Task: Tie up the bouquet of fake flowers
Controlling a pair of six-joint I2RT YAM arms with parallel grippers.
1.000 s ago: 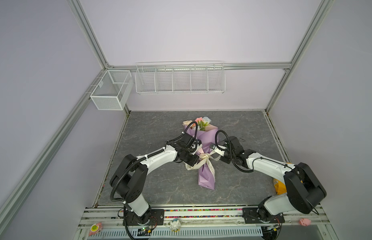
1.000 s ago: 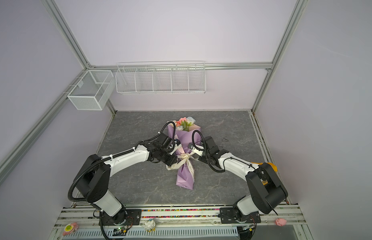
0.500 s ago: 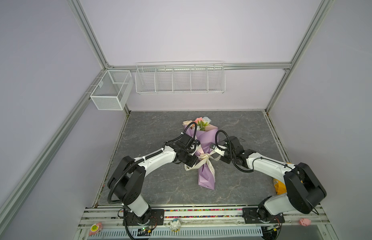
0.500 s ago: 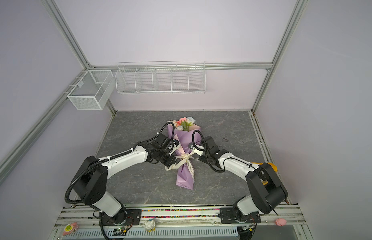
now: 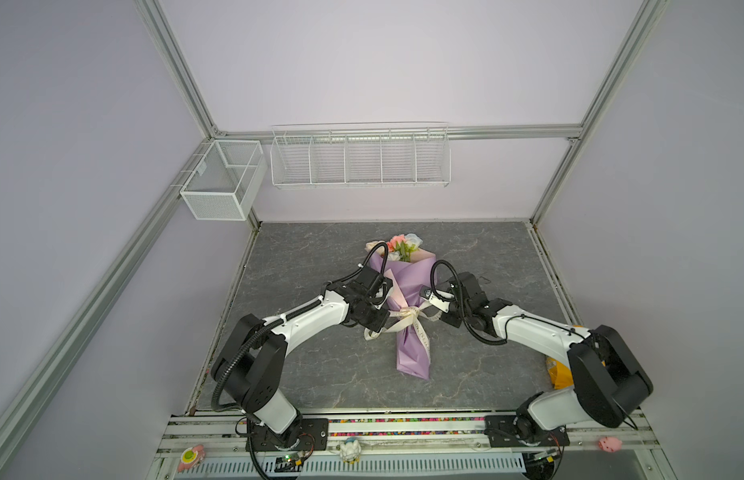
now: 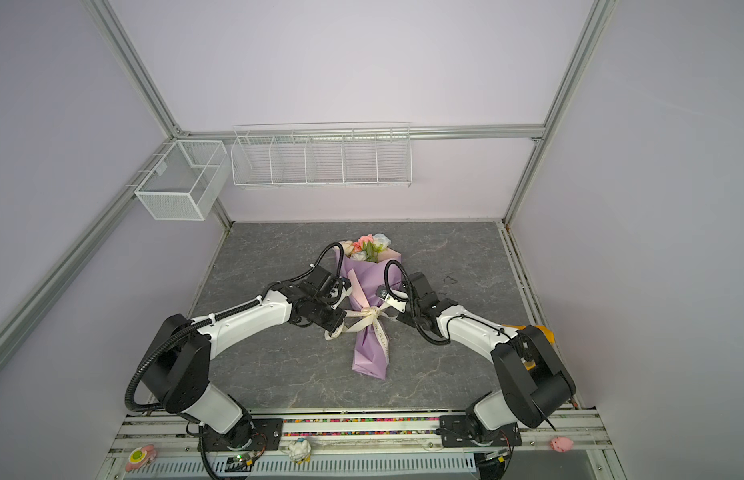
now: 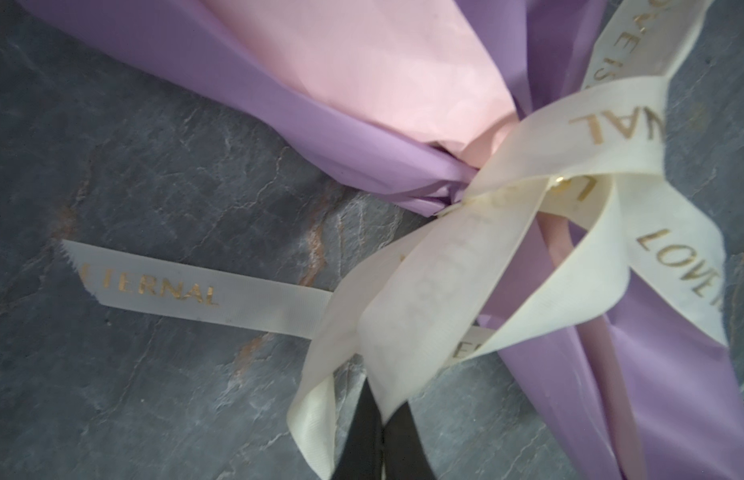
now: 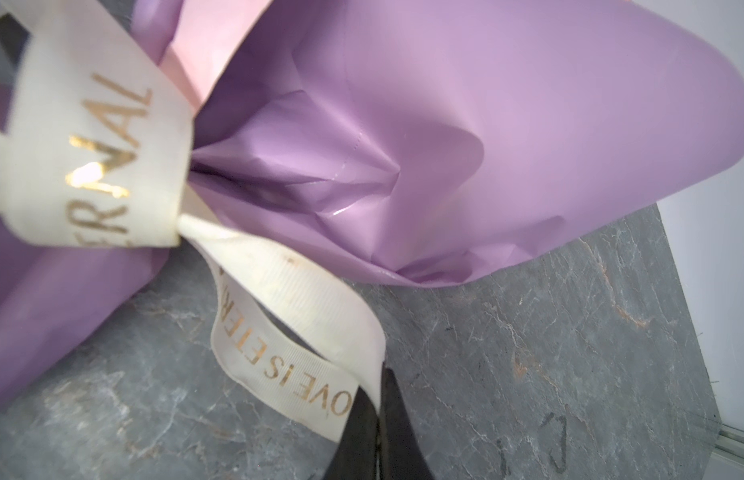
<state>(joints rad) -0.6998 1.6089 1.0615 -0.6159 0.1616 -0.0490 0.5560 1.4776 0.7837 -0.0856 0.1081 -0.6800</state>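
The robot's left gripper is pinching the ribbon's front fold (image 7: 416, 344) while the loop (image 7: 337, 324) beside the ribbon's loose end hangs slack, so it should open and take hold of that loop before it pulls tight.
The bouquet of fake flowers (image 5: 407, 286) (image 6: 368, 282) lies on the grey slate table in lilac-and-pink paper, its blooms (image 5: 403, 245) toward the back wall. A cream ribbon (image 5: 410, 322) (image 6: 372, 318) with gold lettering is cinched round its narrow waist. My left gripper (image 5: 383, 326) (image 6: 340, 328) is at the bouquet's left side. The left wrist view shows that gripper (image 7: 383, 419) shut on a ribbon (image 7: 424, 291) loop. On the bouquet's right, my right gripper (image 5: 434, 313) (image 6: 393, 316) (image 8: 378, 399) is shut on another ribbon (image 8: 279, 332) loop beside the lilac paper (image 8: 445, 124).
One ribbon tail (image 7: 154, 282) lies flat on the table left of the bouquet. A wire rack (image 5: 360, 158) hangs on the back wall and a mesh box (image 5: 220, 178) on the left wall. An orange object (image 5: 559, 368) sits behind the right arm. Small toys (image 5: 349, 449) line the front rail.
My left arm has drawn slightly to the left with its ribbon loop. The right arm and the bouquet have hardly moved.
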